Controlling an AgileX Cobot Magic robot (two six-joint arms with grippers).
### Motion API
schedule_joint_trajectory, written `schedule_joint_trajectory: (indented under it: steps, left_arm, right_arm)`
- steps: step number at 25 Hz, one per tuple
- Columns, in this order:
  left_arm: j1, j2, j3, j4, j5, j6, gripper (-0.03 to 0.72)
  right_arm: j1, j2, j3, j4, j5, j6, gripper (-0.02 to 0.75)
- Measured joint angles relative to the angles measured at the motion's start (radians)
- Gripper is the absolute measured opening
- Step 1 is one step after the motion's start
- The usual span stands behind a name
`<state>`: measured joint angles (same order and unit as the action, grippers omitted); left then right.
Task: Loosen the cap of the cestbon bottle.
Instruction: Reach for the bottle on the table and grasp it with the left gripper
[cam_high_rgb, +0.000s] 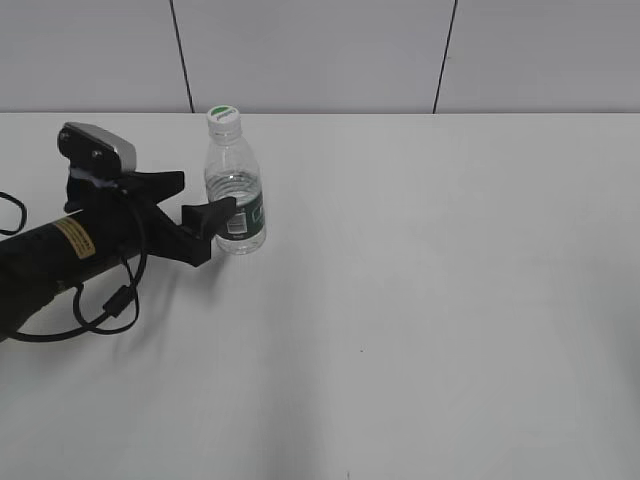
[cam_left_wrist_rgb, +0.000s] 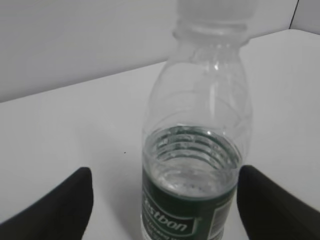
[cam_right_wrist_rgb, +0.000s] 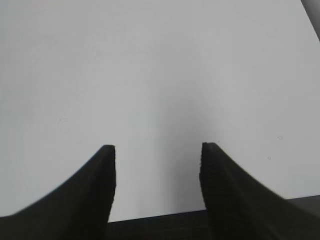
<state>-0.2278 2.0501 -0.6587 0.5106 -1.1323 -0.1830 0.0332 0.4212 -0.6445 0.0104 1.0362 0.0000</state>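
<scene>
The cestbon bottle (cam_high_rgb: 238, 182) is far away from my right gripper, so my left gripper should move the bottle toward the table's middle (cam_high_rgb: 347, 240) before my right gripper takes the bottle's cap.
The cestbon bottle (cam_high_rgb: 236, 190) stands upright on the white table, clear and ribbed with a dark green label. Its white cap (cam_high_rgb: 223, 119) with a green mark sits screwed on top. My left gripper (cam_high_rgb: 205, 205) is open; its black fingers reach to the bottle's left side at label height, one finger in front of the label. In the left wrist view the bottle (cam_left_wrist_rgb: 195, 170) stands between the two open fingers (cam_left_wrist_rgb: 162, 200), with a gap on the left side. The cap (cam_left_wrist_rgb: 212, 12) is blurred at the top edge. My right gripper (cam_right_wrist_rgb: 157, 150) is open and empty over bare table.
The left arm's black body with a yellow label (cam_high_rgb: 70, 240) and a looping cable (cam_high_rgb: 110, 300) lies at the left. A grey panelled wall (cam_high_rgb: 320, 55) stands behind the table's far edge. The right arm does not show in the exterior view.
</scene>
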Motion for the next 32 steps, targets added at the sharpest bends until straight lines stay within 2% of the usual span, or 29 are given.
schedule_joint_trajectory:
  steps: [7,11,16,23,32]
  left_arm:
    - [-0.001,0.129,-0.096,0.119,-0.016,-0.009,0.531]
    - [-0.002,0.167,-0.151,0.151,-0.022,-0.029,0.531]
    - [-0.003,0.2,-0.208,0.152,-0.025,-0.048,0.531]
    - [-0.035,0.267,-0.258,0.147,-0.031,-0.053,0.531]
    - [-0.035,0.269,-0.262,0.134,-0.028,-0.053,0.512]
  right_arm:
    - [0.0,0.001,0.0,-0.004,-0.005,0.0,0.417]
    - [0.0,0.044,0.0,-0.003,-0.002,0.032,0.417]
    - [0.0,0.129,0.0,0.017,-0.002,0.037,0.417]
    - [0.0,0.246,-0.003,0.112,0.002,0.039,0.417]
    - [0.0,0.302,-0.122,0.116,0.03,0.049,0.419]
